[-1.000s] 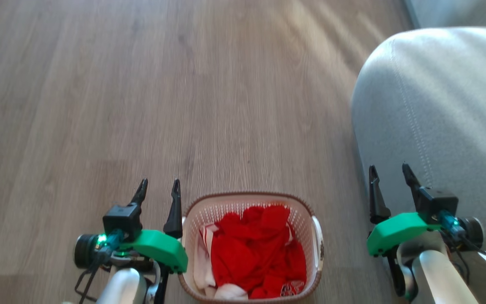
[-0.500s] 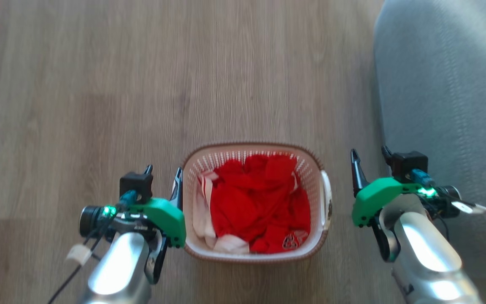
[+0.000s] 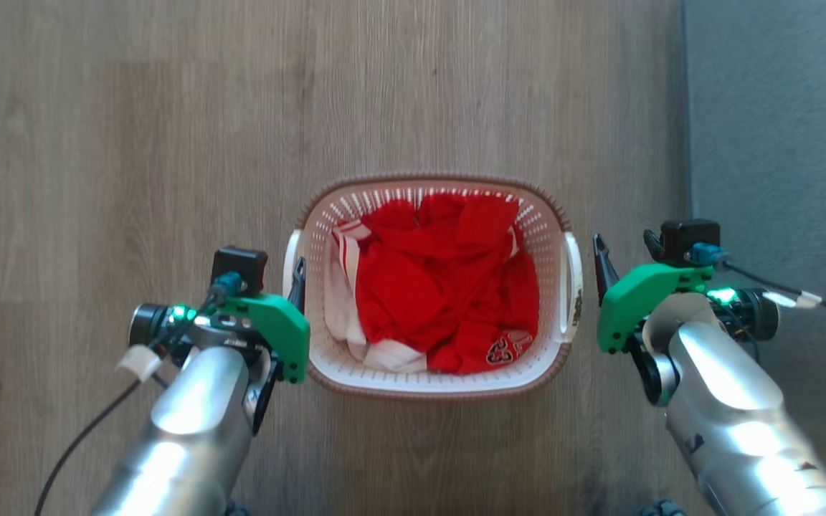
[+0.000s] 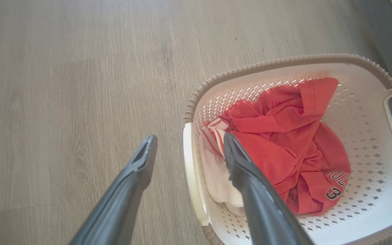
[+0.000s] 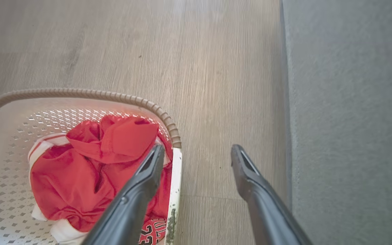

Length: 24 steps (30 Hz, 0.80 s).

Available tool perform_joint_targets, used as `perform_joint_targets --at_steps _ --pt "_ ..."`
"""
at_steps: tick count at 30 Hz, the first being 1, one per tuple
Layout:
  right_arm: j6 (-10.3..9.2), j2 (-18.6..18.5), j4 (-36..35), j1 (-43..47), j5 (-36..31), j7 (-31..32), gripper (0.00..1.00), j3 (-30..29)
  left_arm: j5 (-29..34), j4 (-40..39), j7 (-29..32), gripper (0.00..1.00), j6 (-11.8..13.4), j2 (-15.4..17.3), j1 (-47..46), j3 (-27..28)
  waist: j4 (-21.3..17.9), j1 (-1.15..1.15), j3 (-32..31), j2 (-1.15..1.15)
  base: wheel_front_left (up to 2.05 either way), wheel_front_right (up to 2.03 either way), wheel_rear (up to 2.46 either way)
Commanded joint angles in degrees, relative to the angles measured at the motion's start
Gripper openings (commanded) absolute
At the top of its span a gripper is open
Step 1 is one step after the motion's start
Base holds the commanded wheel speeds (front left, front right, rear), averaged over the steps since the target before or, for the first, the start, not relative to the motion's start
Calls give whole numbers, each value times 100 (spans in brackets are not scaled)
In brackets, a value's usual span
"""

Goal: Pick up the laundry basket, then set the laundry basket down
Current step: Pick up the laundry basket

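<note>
My gripper will lift the laundry basket, and the white handle will stay fixed rather than swing up, because it runs straight into the laundry basket's brown rim.
The laundry basket stands on the wood floor, cream-white with lattice walls, a brown rim and red-and-white clothes inside. My left gripper is open beside its left handle. In the left wrist view, the left gripper straddles that handle from above, one finger over the floor, one over the clothes. My right gripper is open next to the right handle. In the right wrist view, the right gripper has one finger over the clothes, inside the handle, and the other over the floor.
A grey upholstered piece of furniture runs along the right side, close to my right arm; it also shows as grey furniture beside the right fingers. Bare wood floor stretches to the left of the basket and beyond it.
The head camera has tipped down, so the basket sits higher in the picture. Both grippers have drawn in beside the basket's handles and stayed open.
</note>
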Motion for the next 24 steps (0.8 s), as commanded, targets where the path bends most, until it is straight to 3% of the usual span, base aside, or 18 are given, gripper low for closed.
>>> perform_joint_targets --at_steps 1,14,24 --pt "40 41 -3 3 200 91 100 183 -75 73 -30 100 -46 100 -182 69 4 0 252 0 0 0 0" --pt "40 -17 322 -419 765 398 100 749 -547 1035 -30 100 -374 100 -840 -517 -42 0 902 0 0 0 0" --pt "40 -76 516 -558 1168 760 100 1021 -1031 1236 138 100 -473 100 -1098 -1044 33 0 1155 0 0 0 0"
